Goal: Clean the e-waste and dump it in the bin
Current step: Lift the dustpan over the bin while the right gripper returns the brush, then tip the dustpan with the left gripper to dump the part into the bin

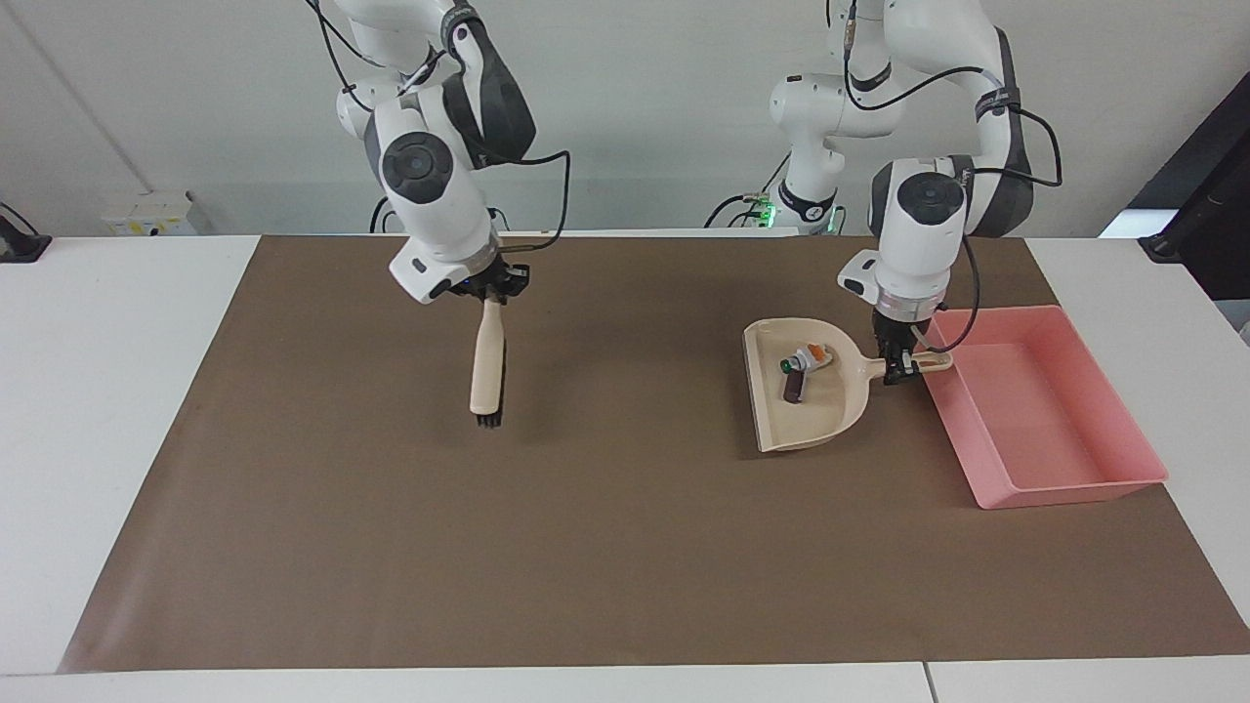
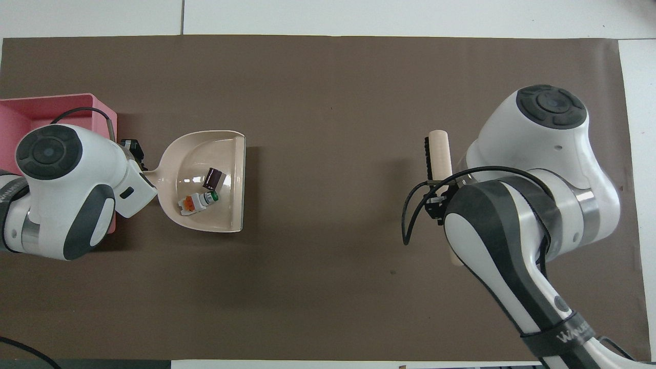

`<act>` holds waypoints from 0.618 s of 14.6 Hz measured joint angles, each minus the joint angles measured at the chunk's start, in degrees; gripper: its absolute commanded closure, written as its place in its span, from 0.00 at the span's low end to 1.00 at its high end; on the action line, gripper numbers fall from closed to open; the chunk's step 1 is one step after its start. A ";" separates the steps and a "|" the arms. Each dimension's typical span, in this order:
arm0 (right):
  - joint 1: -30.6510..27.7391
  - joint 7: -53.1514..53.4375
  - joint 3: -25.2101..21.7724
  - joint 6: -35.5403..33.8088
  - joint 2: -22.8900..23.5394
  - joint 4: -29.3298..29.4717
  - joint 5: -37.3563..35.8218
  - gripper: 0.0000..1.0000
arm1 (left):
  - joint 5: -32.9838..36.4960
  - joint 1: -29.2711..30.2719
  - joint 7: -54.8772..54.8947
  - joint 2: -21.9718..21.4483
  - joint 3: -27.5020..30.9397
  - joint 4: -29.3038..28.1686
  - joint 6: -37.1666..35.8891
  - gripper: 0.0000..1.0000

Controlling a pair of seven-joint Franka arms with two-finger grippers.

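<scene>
I have the e-waste inside the dustpan [image 2: 204,191], so my right gripper should go on moving the brush to the mat's clear end [image 1: 305,392] until it lies there before it lets go.
The beige dustpan [image 1: 815,425] carries the e-waste: a whitish cylinder with a green tip [image 1: 806,359] and a dark brown stub [image 1: 791,387]. My left gripper [image 1: 896,369] is shut on the dustpan's handle and holds it slightly above the mat, next to the pink bin [image 1: 1064,488]. My right gripper [image 1: 488,293] is shut on a beige brush [image 1: 485,361], which hangs bristles down over the mat toward the right arm's end. The overhead view shows the dustpan [image 2: 225,148], cylinder [image 2: 200,201], stub [image 2: 213,179], bin [image 2: 56,97], brush [image 2: 439,154] and both grippers, left [image 2: 137,163] and right [image 2: 441,192].
A brown mat [image 1: 625,547] covers most of the white table [image 1: 117,391]. The bin stands at the mat's edge at the left arm's end, and nothing shows in the part of it I can see.
</scene>
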 measured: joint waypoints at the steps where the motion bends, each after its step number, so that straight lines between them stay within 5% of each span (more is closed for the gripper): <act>1: -1.58 -1.50 -0.01 0.32 -0.61 -1.91 -1.50 0.98 | -1.72 0.93 1.62 -0.06 0.04 1.23 -0.98 1.00; 9: -19.52 -17.97 0.05 8.31 -4.50 -12.43 -5.64 0.97 | -9.77 13.29 16.16 -0.02 0.27 12.99 -9.61 1.00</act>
